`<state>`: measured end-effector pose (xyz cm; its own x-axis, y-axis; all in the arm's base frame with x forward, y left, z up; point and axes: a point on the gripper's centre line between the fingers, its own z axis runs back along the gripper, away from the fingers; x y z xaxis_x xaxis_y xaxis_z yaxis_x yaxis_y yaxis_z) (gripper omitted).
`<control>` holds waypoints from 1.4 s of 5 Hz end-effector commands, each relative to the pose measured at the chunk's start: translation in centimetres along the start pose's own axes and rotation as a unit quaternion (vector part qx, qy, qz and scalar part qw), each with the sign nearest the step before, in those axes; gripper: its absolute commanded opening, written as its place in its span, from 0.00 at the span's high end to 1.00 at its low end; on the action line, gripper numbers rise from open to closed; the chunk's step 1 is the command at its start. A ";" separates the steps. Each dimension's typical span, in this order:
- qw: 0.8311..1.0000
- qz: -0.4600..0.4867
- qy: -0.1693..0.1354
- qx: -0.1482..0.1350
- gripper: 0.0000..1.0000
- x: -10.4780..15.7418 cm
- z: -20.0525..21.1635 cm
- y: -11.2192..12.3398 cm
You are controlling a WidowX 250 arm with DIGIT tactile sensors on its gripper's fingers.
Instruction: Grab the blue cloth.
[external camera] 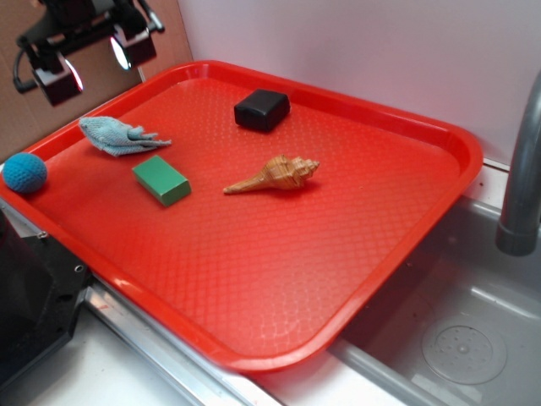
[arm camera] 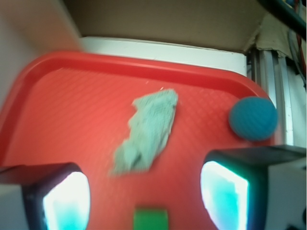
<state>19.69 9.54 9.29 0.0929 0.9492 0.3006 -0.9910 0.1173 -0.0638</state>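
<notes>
The blue cloth (external camera: 115, 136) is gathered in a narrow pile, so it will stay bunched up, with its frayed tail (external camera: 155, 140) sticking out, when I pick it up.
The blue cloth (external camera: 118, 135) is a pale blue-grey terry rag lying bunched on the red tray (external camera: 355, 279) near its far left rim, its frayed tail pointing right. In the wrist view the blue cloth (arm camera: 147, 130) lies just ahead of the fingers. My gripper (external camera: 91, 61) hangs open in the air above and behind the cloth, at the tray's back left corner, with nothing between its fingers. In the wrist view the gripper (arm camera: 146, 199) shows two wide-apart pads (arm camera: 66, 201) at the bottom corners.
A round bright blue knitted ball (external camera: 24, 172) sits at the tray's left rim. A green block (external camera: 161, 179) lies just in front of the cloth, a brown shell (external camera: 275, 176) mid-tray, a black block (external camera: 262, 109) at the back. A sink basin (external camera: 461, 347) and faucet (external camera: 522, 169) stand right.
</notes>
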 end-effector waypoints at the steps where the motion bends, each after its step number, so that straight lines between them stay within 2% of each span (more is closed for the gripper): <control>1: 0.997 0.064 -0.031 0.040 0.00 2.3 -2.8 1.5; 2: 0.994 0.064 -0.071 0.044 0.00 1.7 -4.9 1.6; 3: 0.994 0.069 -0.073 0.030 0.00 1.3 -5.7 1.4; 5: 0.995 0.058 -0.067 0.037 0.00 0.7 -7.5 1.0; 6: 0.995 0.063 -0.072 0.032 1.00 0.7 -7.6 1.1; 7: 0.995 0.065 -0.070 0.020 1.00 0.7 -7.0 1.3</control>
<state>19.75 11.83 1.62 -0.0215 0.9116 0.4105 -0.9996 -0.0112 -0.0275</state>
